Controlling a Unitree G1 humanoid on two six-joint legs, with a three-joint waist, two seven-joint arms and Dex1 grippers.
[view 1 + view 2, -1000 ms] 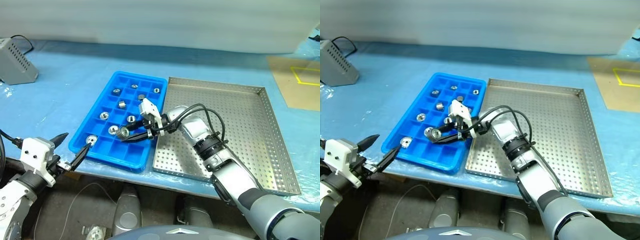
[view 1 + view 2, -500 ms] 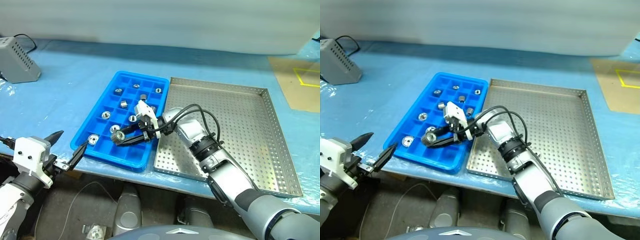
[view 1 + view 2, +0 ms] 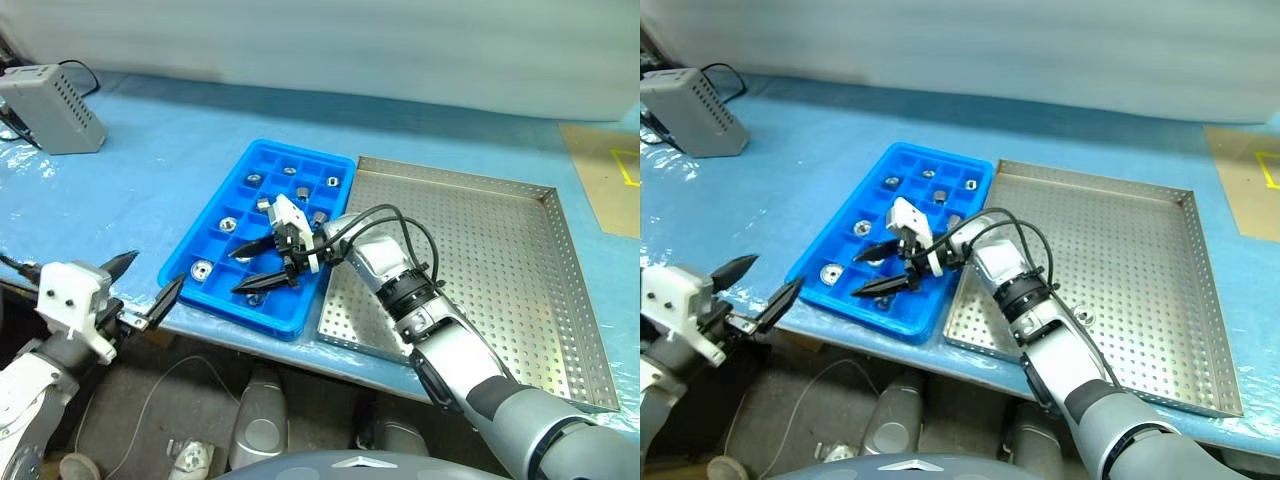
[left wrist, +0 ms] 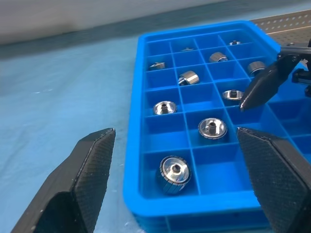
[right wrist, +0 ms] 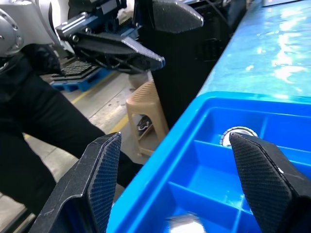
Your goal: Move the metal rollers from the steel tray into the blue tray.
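My right gripper is open and empty over the blue tray, and there is a metal roller lying alone (image 3: 1081,316) in the steel tray. It should next move over to that roller and close around it.
The blue tray (image 3: 215,243) lies on the blue-covered table, left of the steel tray (image 3: 480,250) and touching it. Several metal rollers (image 3: 202,270) sit in its compartments, seen close in the left wrist view as rollers (image 4: 212,128). My right gripper (image 3: 238,272) hovers open over the tray's near compartments, nothing between its fingers. A blurred roller (image 5: 183,223) lies below it in the tray. My left gripper (image 3: 157,272) stands open off the table's front edge, just left of the tray's near corner. One right finger (image 4: 257,87) shows over the tray.
A grey box (image 3: 55,95) with a cable stands at the table's far left. Yellow tape (image 3: 625,165) marks a tan surface beyond the steel tray. The table's front edge runs just below both trays. A beige stool (image 5: 146,109) stands on the floor.
My right gripper has opened over the blue tray and the roller it held has left its fingers. The head view has swung, shifting the whole scene. The left gripper stays open.
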